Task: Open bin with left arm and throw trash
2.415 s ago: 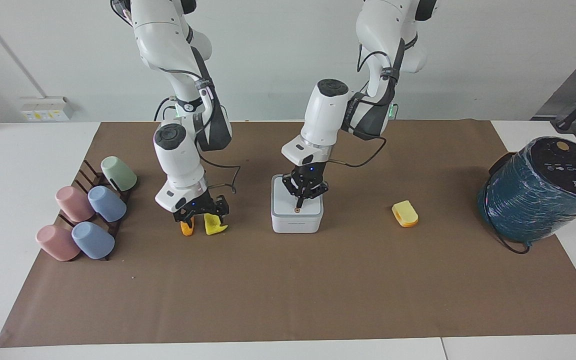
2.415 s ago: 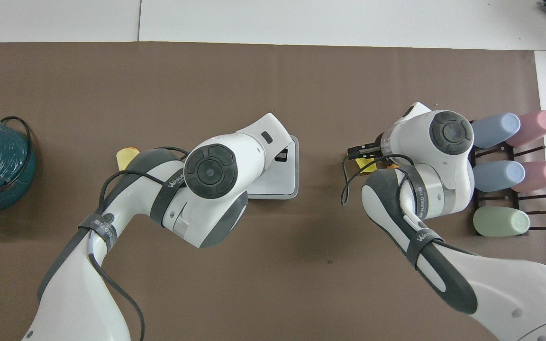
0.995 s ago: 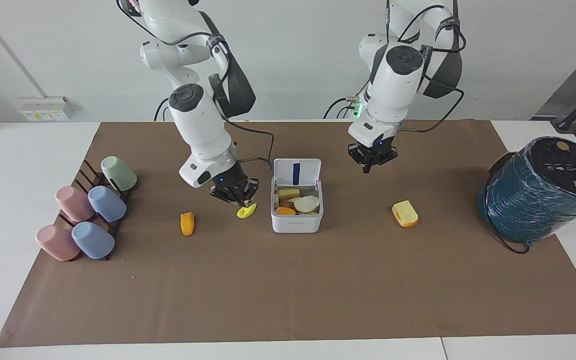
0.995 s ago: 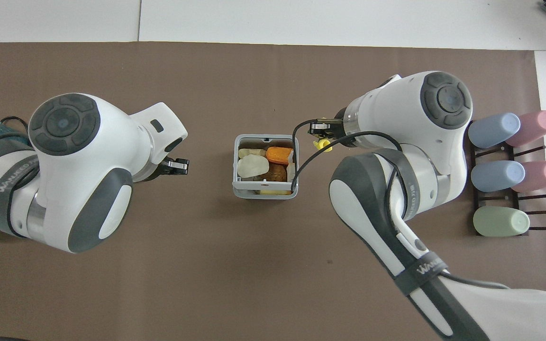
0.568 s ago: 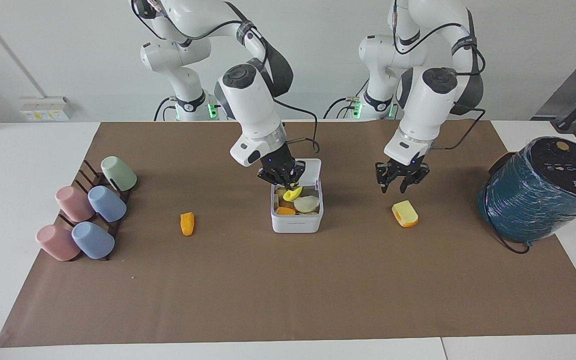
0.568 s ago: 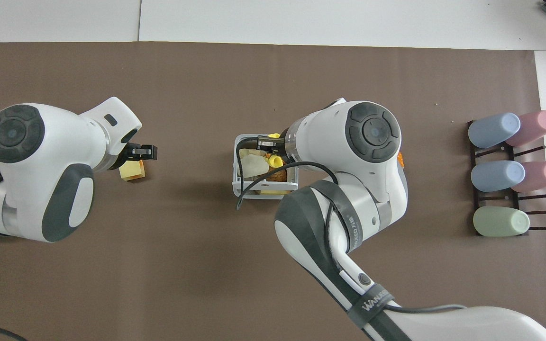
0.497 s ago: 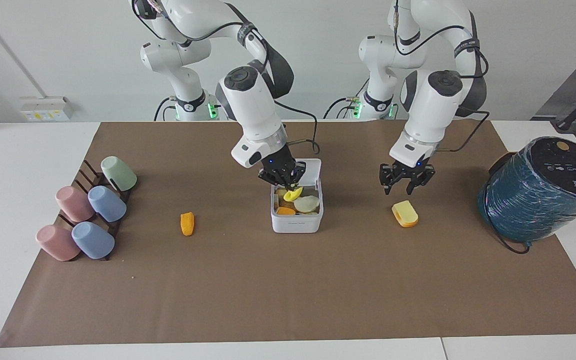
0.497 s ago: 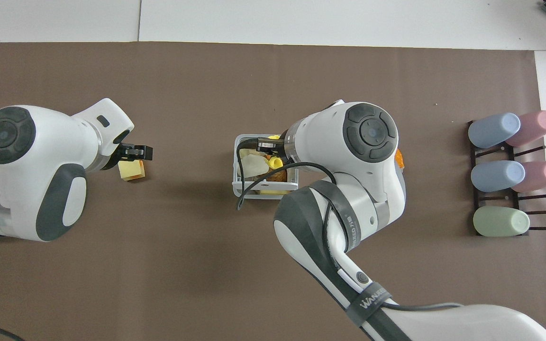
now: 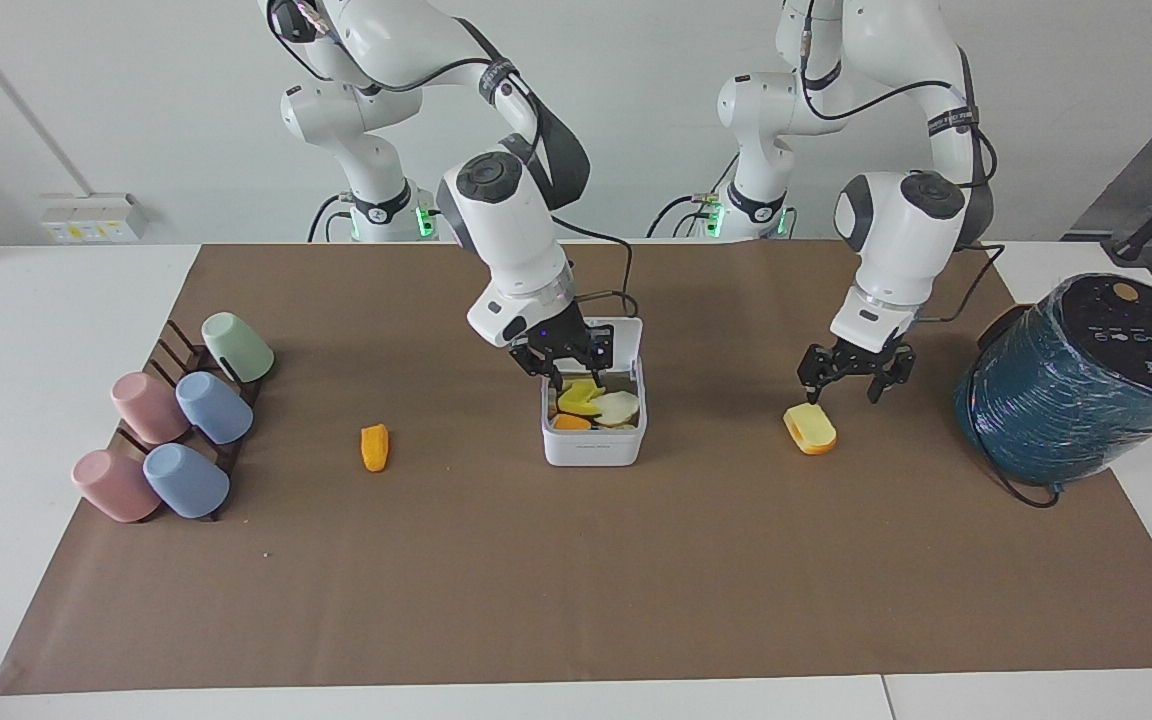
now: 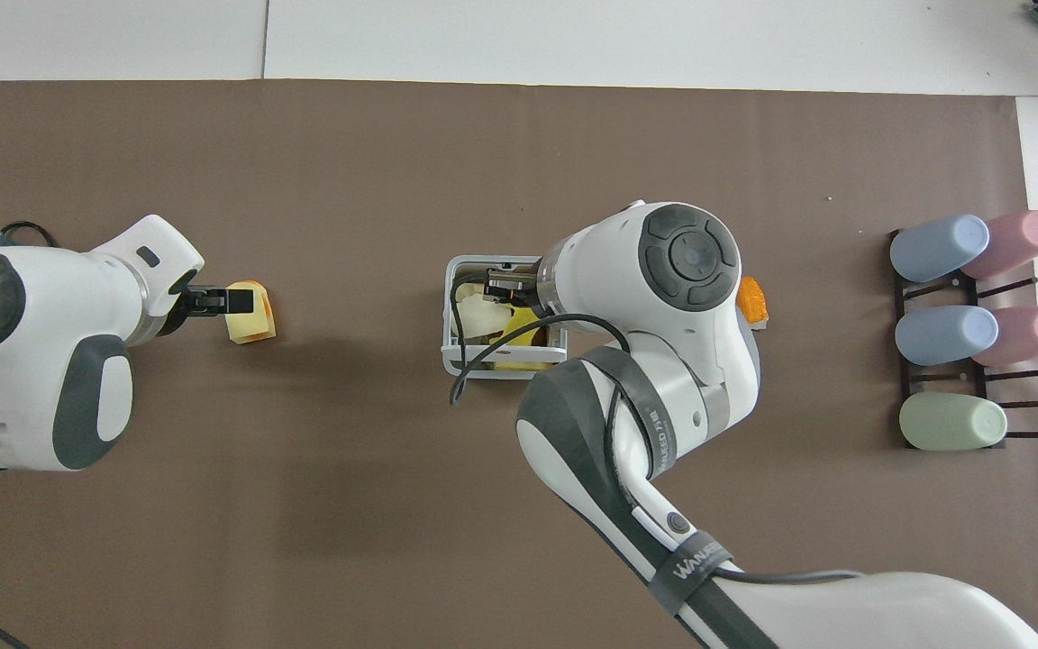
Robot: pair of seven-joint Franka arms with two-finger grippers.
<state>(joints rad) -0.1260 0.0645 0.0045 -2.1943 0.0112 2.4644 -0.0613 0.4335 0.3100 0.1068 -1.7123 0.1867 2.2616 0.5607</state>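
Note:
The white bin's opening (image 9: 596, 401) is blocked by my right gripper, so that gripper should go to the orange scrap (image 9: 375, 448) before my left gripper brings the pale yellow scrap over.
The white bin (image 9: 593, 445) stands mid-table with its lid (image 9: 618, 338) raised upright; it also shows in the overhead view (image 10: 447, 317). It holds several scraps, with the bright yellow jagged scrap (image 9: 579, 400) lying on top. My right gripper (image 9: 574, 368) is open just above the bin's opening. The pale yellow scrap with an orange edge (image 9: 809, 428) lies on the mat toward the left arm's end. My left gripper (image 9: 844, 390) is open, low over its edge, not touching. The orange scrap (image 9: 374, 447) lies on the mat toward the right arm's end.
A rack of pastel cups (image 9: 176, 430) lies at the right arm's end of the brown mat. A big teal wrapped cylinder (image 9: 1086, 380) stands at the left arm's end. In the overhead view the right arm covers part of the bin.
The right gripper has let the bright yellow scrap drop into the bin and stands open. The left gripper has moved toward its end of the table and lowered to the pale yellow scrap.

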